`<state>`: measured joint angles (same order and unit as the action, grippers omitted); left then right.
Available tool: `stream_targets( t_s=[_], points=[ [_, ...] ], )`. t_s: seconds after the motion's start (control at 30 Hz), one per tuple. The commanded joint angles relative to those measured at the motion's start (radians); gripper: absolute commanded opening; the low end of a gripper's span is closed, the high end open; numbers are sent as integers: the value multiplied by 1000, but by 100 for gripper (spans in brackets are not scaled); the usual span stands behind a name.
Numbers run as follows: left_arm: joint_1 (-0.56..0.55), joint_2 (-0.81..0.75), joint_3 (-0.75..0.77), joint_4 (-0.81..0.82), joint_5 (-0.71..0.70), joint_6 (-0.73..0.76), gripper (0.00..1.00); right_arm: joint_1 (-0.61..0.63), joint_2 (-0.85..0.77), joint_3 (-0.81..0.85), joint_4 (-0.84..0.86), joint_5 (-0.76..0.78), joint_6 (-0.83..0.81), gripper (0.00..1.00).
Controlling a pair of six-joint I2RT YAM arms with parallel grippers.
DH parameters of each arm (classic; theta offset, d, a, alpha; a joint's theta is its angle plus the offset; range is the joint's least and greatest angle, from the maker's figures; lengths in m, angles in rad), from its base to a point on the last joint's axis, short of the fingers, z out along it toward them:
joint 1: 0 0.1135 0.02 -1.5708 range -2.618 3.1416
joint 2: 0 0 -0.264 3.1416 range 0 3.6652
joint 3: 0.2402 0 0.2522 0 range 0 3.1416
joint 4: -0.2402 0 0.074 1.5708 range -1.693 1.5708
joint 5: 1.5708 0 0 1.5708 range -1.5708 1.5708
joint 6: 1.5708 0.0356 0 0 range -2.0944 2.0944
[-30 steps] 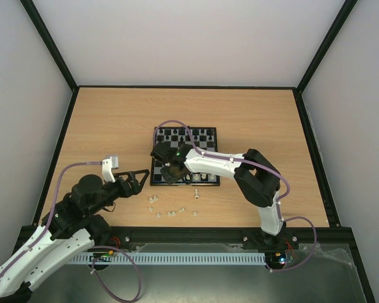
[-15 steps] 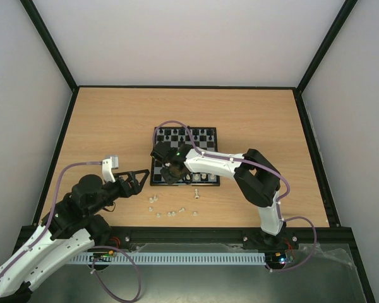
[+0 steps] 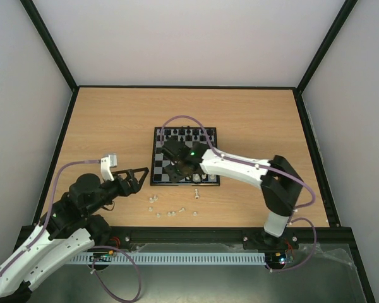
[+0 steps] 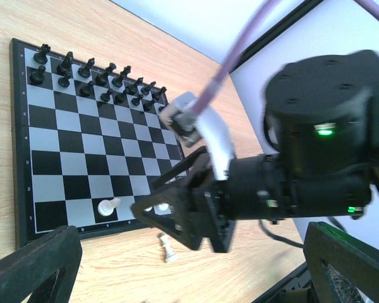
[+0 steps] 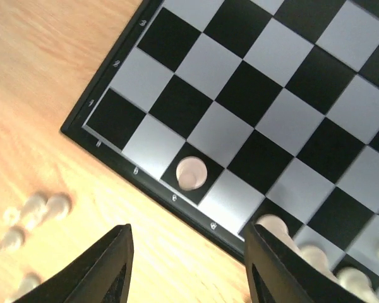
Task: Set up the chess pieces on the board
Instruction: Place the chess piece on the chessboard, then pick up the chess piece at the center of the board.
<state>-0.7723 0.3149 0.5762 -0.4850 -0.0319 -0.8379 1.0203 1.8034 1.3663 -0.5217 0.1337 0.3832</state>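
I should pull my right arm clear first, because it reaches across the near row's empty corner squares (image 5: 135, 133). My left gripper should then take the loose white piece (image 5: 58, 205) by that corner.
The board (image 3: 159, 146) lies mid-table, with black pieces (image 3: 186, 134) on its far rows. Over its near left part hangs my right gripper (image 3: 175, 168), open. In the right wrist view the gripper (image 5: 189, 268) holds nothing, and one white piece (image 5: 191, 172) stands free on a black square of the near row, just beyond the fingertips. More white pieces (image 5: 316, 255) stand further right along that row. Several loose chess pieces (image 3: 169, 213) lie on the wood in front of the board, and one (image 4: 169, 247) lies on its side. My left gripper (image 3: 134, 180) is open, left of the board.
The right arm's wrist and cable (image 4: 316, 151) fill the right side of the left wrist view. Black frame rails (image 3: 63, 145) border the wooden table, with a cable tray (image 3: 189, 258) along the near edge.
My right gripper has gone from shut to open, leaving a white piece standing on the near row, and has shifted right. The left arm barely moved.
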Motion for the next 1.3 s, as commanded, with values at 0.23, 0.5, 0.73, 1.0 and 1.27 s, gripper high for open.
stream_targets(
  t_s=[0.23,0.5,0.73,1.0,1.27],
  points=[
    [-4,92,42,-7,-5,0,99,-3,-366,-247,18,-53,66,67],
    [-4,346,54,-63,66,53,99,-3,-549,-367,49,-110,99,67],
    [-21,490,-8,-3,127,28,94,-2,-622,-423,53,-112,101,67],
    [-154,621,-11,-4,-60,-85,76,-2,-668,-482,76,-143,100,66],
    [-190,804,8,0,-152,-133,53,-3,-710,-530,102,-173,84,66]
  ],
)
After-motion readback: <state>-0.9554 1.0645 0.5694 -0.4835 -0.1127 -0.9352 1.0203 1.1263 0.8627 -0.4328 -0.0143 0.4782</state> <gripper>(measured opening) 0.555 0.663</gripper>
